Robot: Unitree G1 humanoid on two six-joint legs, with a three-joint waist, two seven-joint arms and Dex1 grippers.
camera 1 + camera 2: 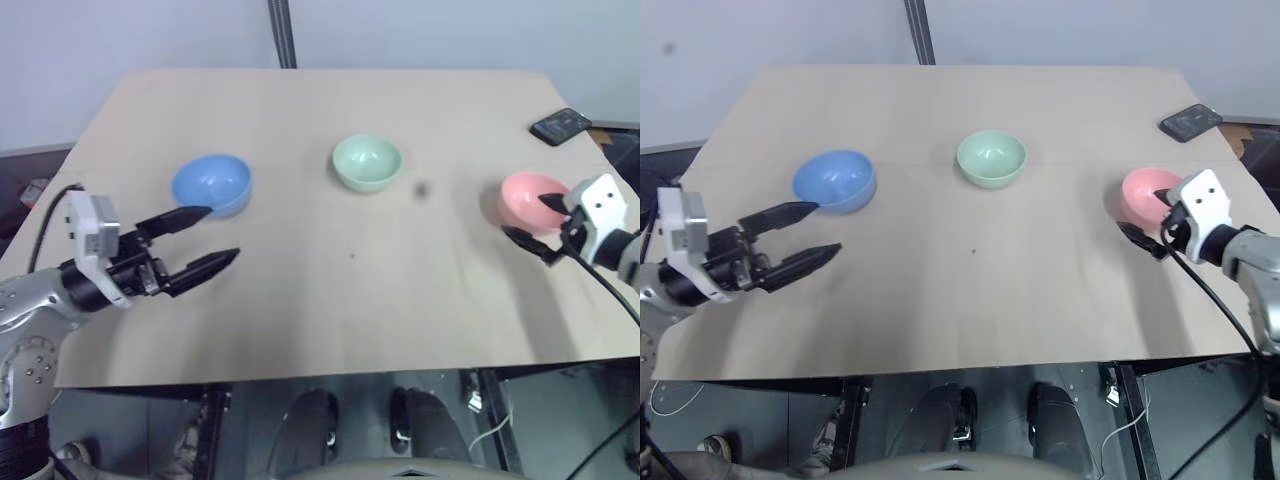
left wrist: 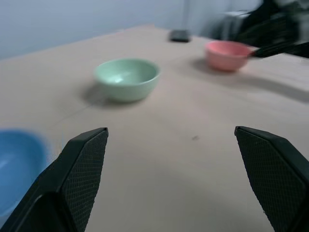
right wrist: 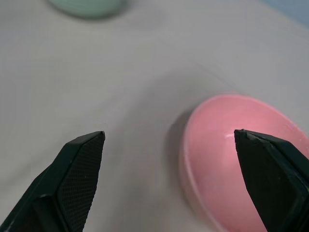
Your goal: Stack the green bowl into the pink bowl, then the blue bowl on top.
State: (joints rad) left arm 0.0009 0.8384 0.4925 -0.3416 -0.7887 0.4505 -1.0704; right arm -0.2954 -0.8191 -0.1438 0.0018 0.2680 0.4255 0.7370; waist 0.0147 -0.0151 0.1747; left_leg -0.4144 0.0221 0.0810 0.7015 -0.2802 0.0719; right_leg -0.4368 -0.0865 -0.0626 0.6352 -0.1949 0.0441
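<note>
I should first use my right gripper to shift the pink bowl (image 1: 525, 200) in front of the green bowl, because the pink bowl stands beyond my left gripper's reach.
Three bowls stand in a row across the table. The blue bowl (image 1: 212, 184) is on the left, the green bowl (image 1: 367, 162) in the middle and the pink bowl (image 1: 532, 199) on the right. My left gripper (image 1: 215, 236) is open and empty, hovering just in front of the blue bowl with one finger near its rim. At the pink bowl's near right side my right gripper (image 1: 530, 220) is open, one finger over the bowl's rim and the other in front of it. The right wrist view has the pink bowl (image 3: 241, 159) between the fingers.
A dark phone (image 1: 561, 125) lies at the table's (image 1: 350, 300) far right corner. A metal pole (image 1: 283, 32) rises behind the far edge. A small dark mark (image 1: 421, 188) sits between the green and pink bowls.
</note>
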